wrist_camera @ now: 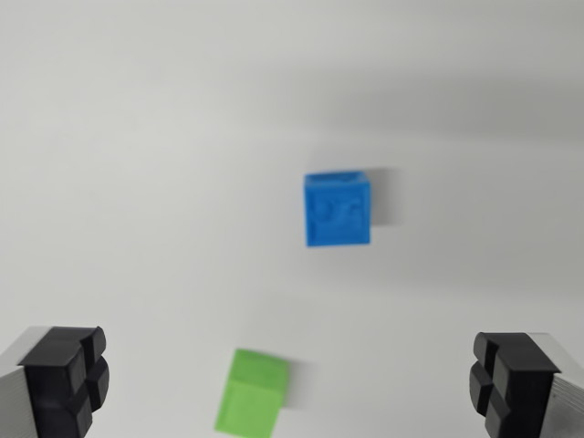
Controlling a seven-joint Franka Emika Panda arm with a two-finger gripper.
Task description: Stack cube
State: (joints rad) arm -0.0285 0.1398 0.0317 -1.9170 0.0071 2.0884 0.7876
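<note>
I expect the blue cube (338,208) to pinch inward at its sides when I squeeze and lift it, because a raised rim surrounds the cube's sunken, moulded side (338,215).
A blue cube (338,209) rests on the white surface a little right of the wrist view's centre. A green cube (253,393) lies lower down, near the bottom edge and slightly left of centre, turned at an angle. My gripper (287,383) is open: one black finger (66,379) shows at the bottom left corner and the other at the bottom right. The green cube lies on the table well beyond the fingers, without touching either. The blue cube lies beyond the fingertips. The picture is somewhat blurred.
A plain white tabletop (146,164) fills the view around both cubes.
</note>
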